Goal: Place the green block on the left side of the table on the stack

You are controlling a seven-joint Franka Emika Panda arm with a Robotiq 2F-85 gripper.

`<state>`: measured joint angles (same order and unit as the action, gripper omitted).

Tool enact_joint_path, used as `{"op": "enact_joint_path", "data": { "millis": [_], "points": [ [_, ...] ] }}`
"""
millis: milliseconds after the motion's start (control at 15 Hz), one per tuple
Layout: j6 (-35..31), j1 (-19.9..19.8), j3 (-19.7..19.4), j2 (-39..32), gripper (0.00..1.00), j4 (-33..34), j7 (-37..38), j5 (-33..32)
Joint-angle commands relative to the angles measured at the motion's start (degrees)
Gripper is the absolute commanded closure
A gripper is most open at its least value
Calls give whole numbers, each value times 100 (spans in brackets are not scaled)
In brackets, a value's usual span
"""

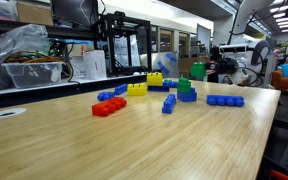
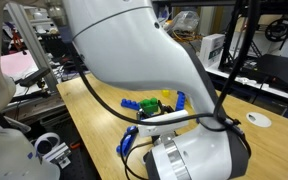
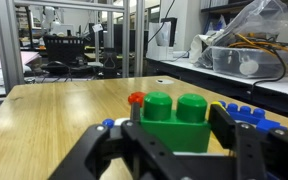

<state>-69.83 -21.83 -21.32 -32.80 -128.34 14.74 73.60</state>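
My fingers are holding the green block in my gripper [image 1: 198, 70] short of the stack, so next I need to move it outward to the stack [image 1: 184, 84] as I lower it.
In the wrist view my gripper [image 3: 176, 128] has a dark finger pressed against each side of the green block [image 3: 174, 122], a bright-green brick with two studs showing. The block is low over the light-wood table [image 3: 54, 125]; I cannot tell if it rests on it. In an exterior view the green block [image 1: 197, 71] is at the far side of the brick group, just behind the stack [image 1: 187, 92], a blue base topped with a small green brick. The gripper itself is hard to make out there. In an exterior view the arm's white body [image 2: 154, 70] hides most of the table.
A red brick [image 1: 109, 107] lies near the front, its stud showing in the wrist view [image 3: 136, 99]. Yellow bricks [image 1: 137, 88] and a flat row of blue bricks [image 1: 224, 100] lie around the stack, with loose blue bricks [image 1: 169, 103]. Blue bricks [image 3: 252, 116] sit right of the gripper.
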Motion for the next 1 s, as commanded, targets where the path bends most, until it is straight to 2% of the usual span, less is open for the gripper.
{"op": "enact_joint_path", "data": {
  "millis": [0, 400, 600, 933],
  "points": [
    [-215, 76, -97, 69, 56, -135, 21, 114],
    [-1094, 162, -66, -29, 56, -101, -411, 82],
    [-1295, 212, 10, -54, 56, -193, -573, 110],
    [-674, 44, 51, 2, 56, -356, -893, 38]
  ]
}}
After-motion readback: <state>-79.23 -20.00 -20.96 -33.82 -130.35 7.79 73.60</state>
